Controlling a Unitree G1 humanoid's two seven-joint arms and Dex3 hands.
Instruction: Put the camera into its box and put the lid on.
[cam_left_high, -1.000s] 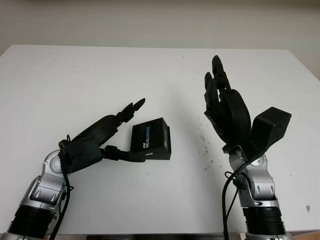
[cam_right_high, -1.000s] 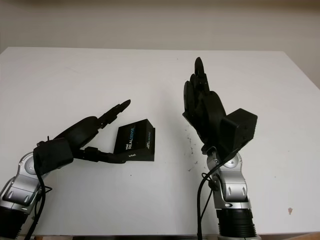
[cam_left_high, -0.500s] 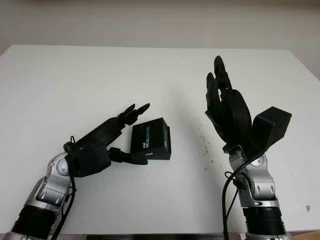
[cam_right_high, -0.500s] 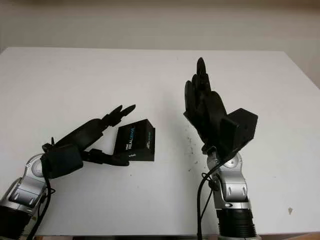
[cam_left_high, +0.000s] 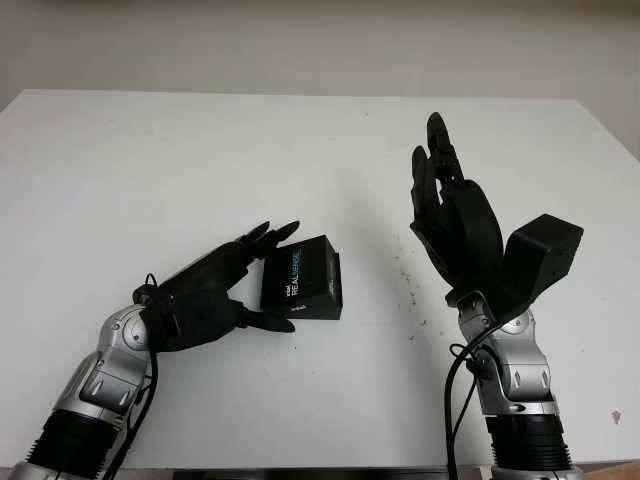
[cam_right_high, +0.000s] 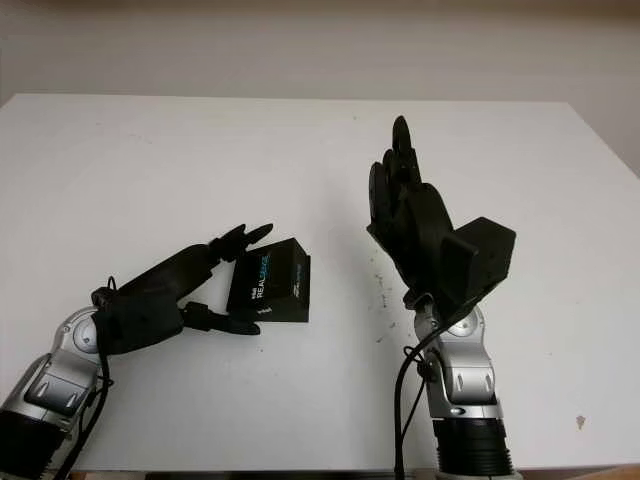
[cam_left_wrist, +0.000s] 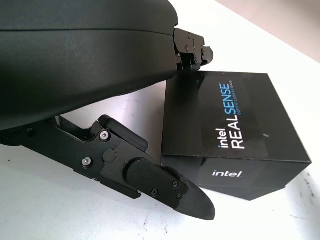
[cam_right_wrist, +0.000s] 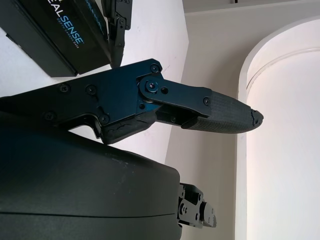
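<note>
A part of the box's base (cam_left_high: 339, 283) sticks out past the raised lid (cam_left_high: 296, 271). This means the lid isn't seated yet and still needs to be lined up with the base to go down flush.
A black box (cam_left_high: 303, 278) printed "intel REALSENSE" lies with its lid raised, not yet seated on the base, on the white table (cam_left_high: 150, 160), just left of centre; the left wrist view has the box (cam_left_wrist: 235, 130) up close. My left hand (cam_left_high: 284, 277) is low at the box's left side, open, with its fingers (cam_left_high: 272, 233) by the far left corner and its thumb (cam_left_wrist: 170, 187) along the near left edge. Whether they touch the box I cannot tell. My right hand (cam_left_high: 447, 190) is held upright, open, well above the table to the right of the box. No loose camera is visible outside the box.
Small dark specks (cam_left_high: 410, 290) mark the table between the box and my right arm. The right arm's black wrist camera block (cam_left_high: 545, 255) juts out at the right. The table's far edge (cam_left_high: 320, 95) meets a pale wall.
My left hand has dropped lower and slid right, bringing fingers and thumb closer around the box's left end. The box and my right hand have stayed put.
</note>
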